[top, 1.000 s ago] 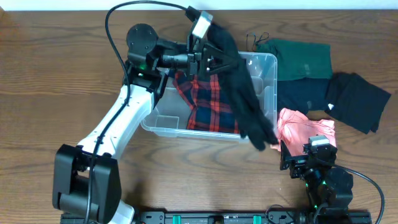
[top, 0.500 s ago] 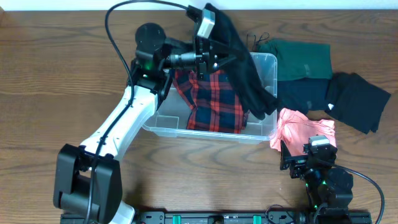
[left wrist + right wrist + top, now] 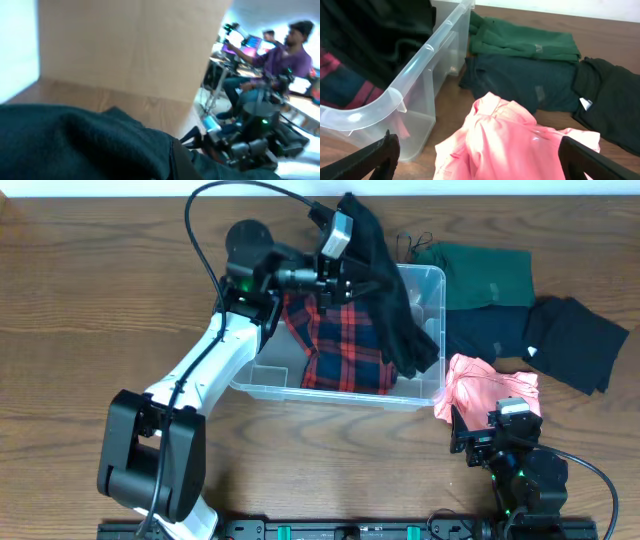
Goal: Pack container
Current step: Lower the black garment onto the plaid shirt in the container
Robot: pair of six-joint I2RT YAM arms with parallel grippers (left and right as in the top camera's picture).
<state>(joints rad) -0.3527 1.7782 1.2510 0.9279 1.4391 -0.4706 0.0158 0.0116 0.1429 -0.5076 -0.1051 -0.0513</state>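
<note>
The black garment's lower end (image 3: 416,360) is hanging by the container's side near the pink garment, so the robot's left gripper should pull back toward the container's opposite end (image 3: 268,370) to spread the black garment out.
The clear plastic container (image 3: 432,288) stands mid-table and holds a red plaid garment (image 3: 340,345). My left gripper (image 3: 352,280) is shut on a black garment (image 3: 395,320), which hangs from it over the container's right half; the cloth fills the bottom of the left wrist view (image 3: 90,145), hiding the jaws. My right gripper (image 3: 477,165) is open and empty at the front right, just above a pink garment (image 3: 510,140). The container's corner (image 3: 405,100) shows in the right wrist view.
A green folded garment (image 3: 485,275), a dark navy one (image 3: 485,332) and a black one (image 3: 575,340) lie right of the container. The pink garment (image 3: 490,392) touches its front right corner. A black cord (image 3: 408,246) lies behind it.
My left gripper has moved slightly right and a little to the front, carrying the black garment; its hanging end has swung from over the front right rim to inside the container. The right arm has not moved.
</note>
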